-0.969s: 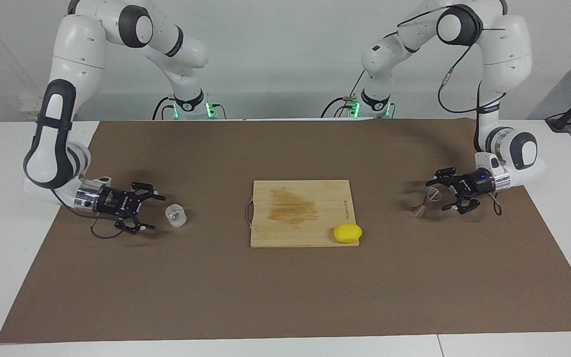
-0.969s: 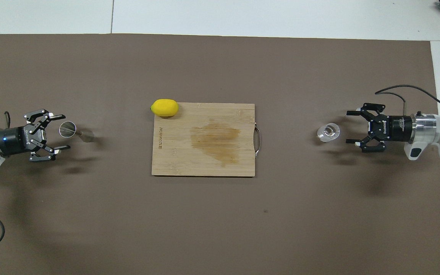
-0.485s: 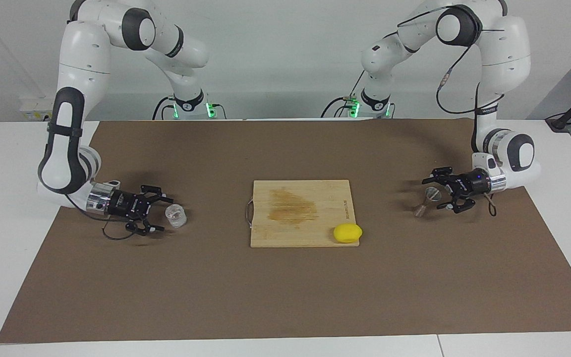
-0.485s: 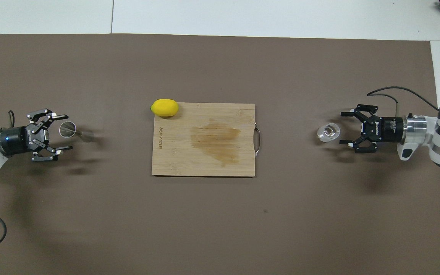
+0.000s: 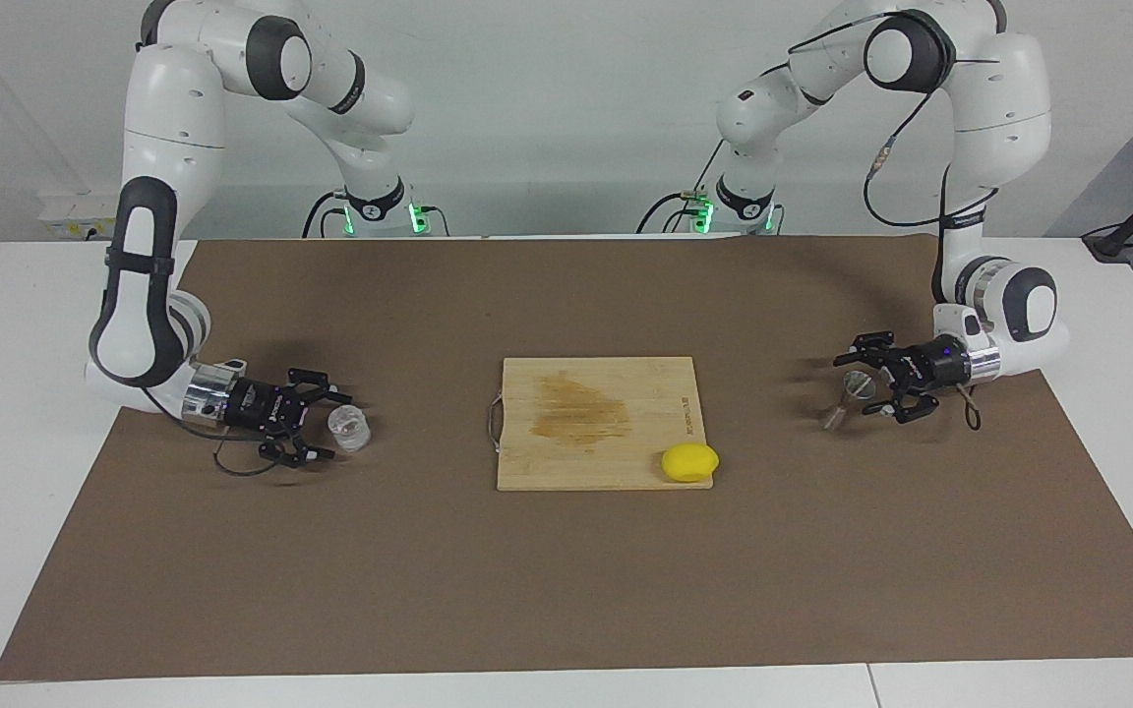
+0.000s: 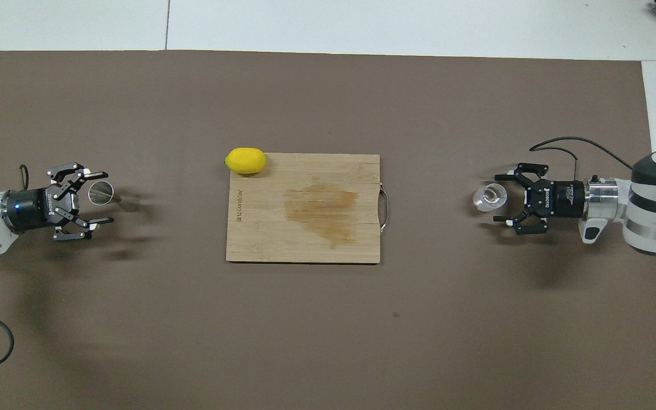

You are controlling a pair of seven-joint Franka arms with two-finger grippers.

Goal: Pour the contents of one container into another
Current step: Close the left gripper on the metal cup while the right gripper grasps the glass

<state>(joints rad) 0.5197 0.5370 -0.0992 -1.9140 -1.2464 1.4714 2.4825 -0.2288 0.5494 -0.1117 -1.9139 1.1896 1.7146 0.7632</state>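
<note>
My gripper will pour from the clear glass cup, and the cup's hidden liquid will go into the jigger, since the steel jigger's open cone looks empty.
The clear glass cup stands on the brown mat toward the right arm's end. My right gripper is low at its side, open, with its fingertips reaching the cup's edge on either side. The steel jigger stands on the mat toward the left arm's end. My left gripper is open and straddles the jigger's upper cone, one finger on each side. I see no finger touching it.
A wooden cutting board with a damp stain lies mid-table, its metal handle toward the right arm's end. A yellow lemon rests at the board's corner farther from the robots, toward the left arm's end.
Both grippers have moved inward over the mat toward their containers, the left one only slightly, the right one also coming down. The right fingers now flank the cup; the left fingers have narrowed a little around the jigger.
</note>
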